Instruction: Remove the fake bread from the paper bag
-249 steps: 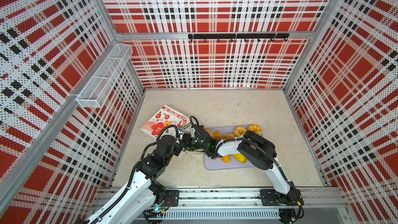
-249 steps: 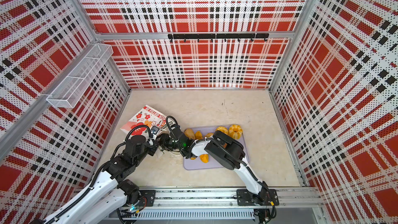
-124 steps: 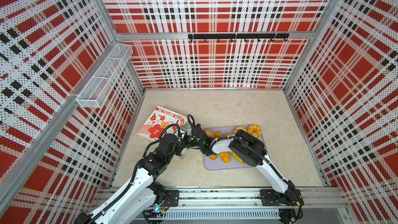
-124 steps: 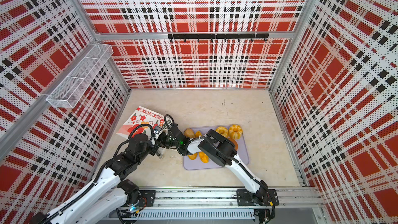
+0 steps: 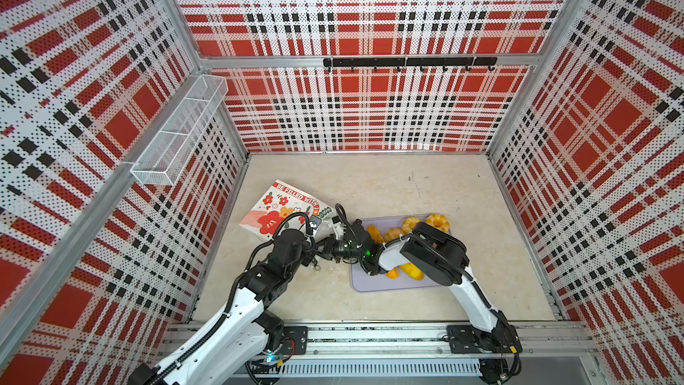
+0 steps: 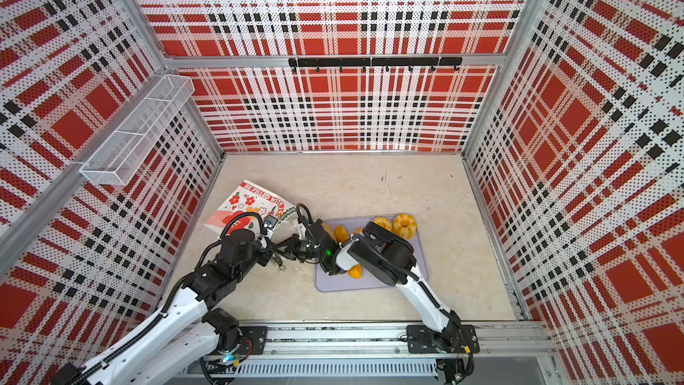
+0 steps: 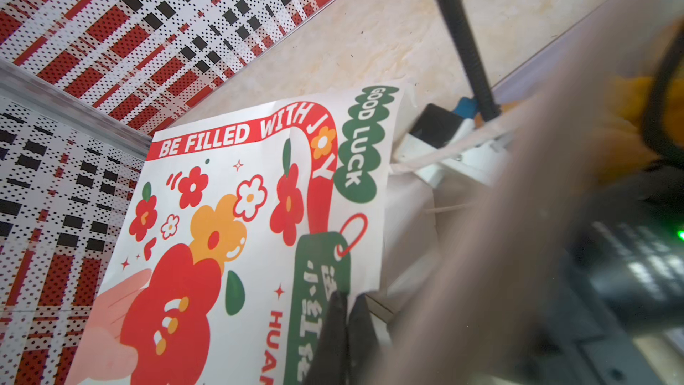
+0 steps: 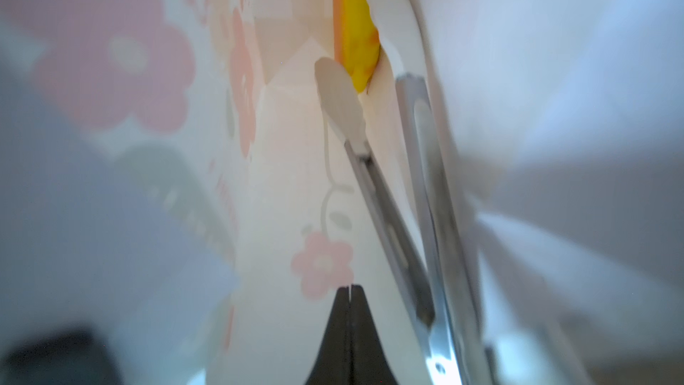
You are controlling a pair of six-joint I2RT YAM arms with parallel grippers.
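The robot's right gripper is closed next to the tongs whose white tips are on both sides of the yellow fake bread (image 8: 361,46), so it should open, take hold of their handle (image 8: 438,335) and pull the tongs out.
The white paper bag (image 5: 283,209) (image 6: 246,203) (image 7: 229,224) lies on its side at the left, mouth toward the tray. My left gripper (image 5: 312,234) (image 7: 342,301) is shut on the bag's mouth edge by the green tag. My right gripper (image 5: 321,248) (image 8: 349,288) reaches into the mouth, fingertips together with nothing between them. Beside it, metal tongs (image 8: 418,216) with white tips sit either side of a yellow fake bread (image 8: 355,31) deep inside. More fake bread (image 5: 438,222) (image 6: 404,224) lies on the tray.
A lavender tray (image 5: 370,285) (image 6: 333,285) sits right of the bag, half under my right forearm. A wire basket (image 5: 177,131) hangs on the left wall and a black hook rail (image 5: 407,62) on the back wall. Plaid walls close three sides.
My right gripper's jaws have shut. The right arm has swung slightly right, a little way back out of the bag's mouth. The left gripper has kept its hold, and the bag's printed face shows larger.
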